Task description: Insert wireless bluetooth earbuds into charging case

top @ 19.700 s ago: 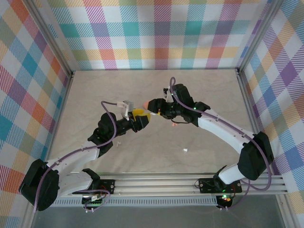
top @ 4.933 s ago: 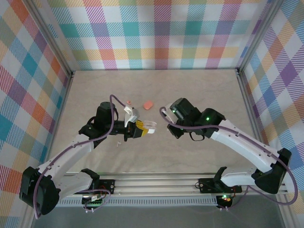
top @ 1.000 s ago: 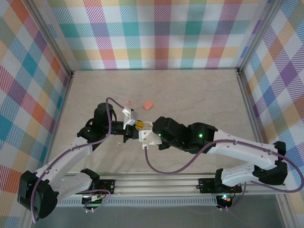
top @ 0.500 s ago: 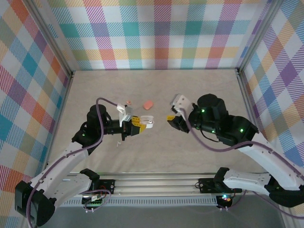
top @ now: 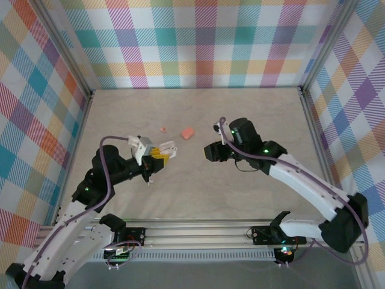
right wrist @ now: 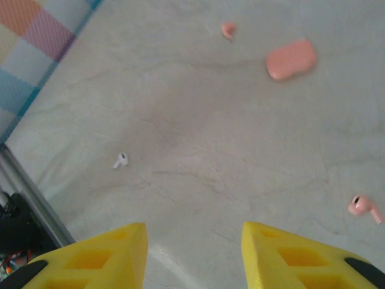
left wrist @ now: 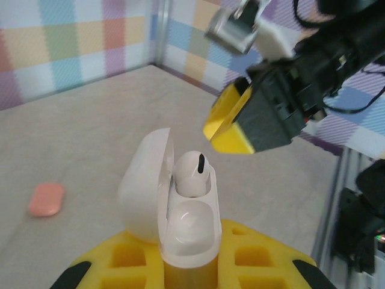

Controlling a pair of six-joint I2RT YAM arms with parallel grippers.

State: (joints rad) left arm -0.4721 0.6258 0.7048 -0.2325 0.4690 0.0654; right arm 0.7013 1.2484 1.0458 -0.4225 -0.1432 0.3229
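The white case's near socket (left wrist: 190, 225) is empty and the loose white earbud (right wrist: 122, 160) lies clear, so my right gripper should keep going toward that earbud and close around it.
My left gripper (top: 160, 151) is shut on an open white charging case (left wrist: 187, 224), holding it upright above the table. Its lid (left wrist: 143, 188) is swung back to the left. One white earbud (left wrist: 194, 173) sits in the upper socket; the case's other socket is empty. My right gripper (right wrist: 194, 242) is open and holds nothing, hovering to the right of the case (top: 169, 146), apart from it. Loose on the table lie a white earbud (right wrist: 120, 160) and two salmon-pink earbuds (right wrist: 228, 29) (right wrist: 363, 207).
A shut salmon-pink case (top: 187, 132) lies on the table behind the two grippers, with a pink earbud (top: 162, 128) to its left. Plaid walls close in the left, back and right. The arm rail runs along the near edge.
My right gripper has pulled away from the white case towards the right and its jaws have spread. The left gripper has drawn back to the left, still holding the case.
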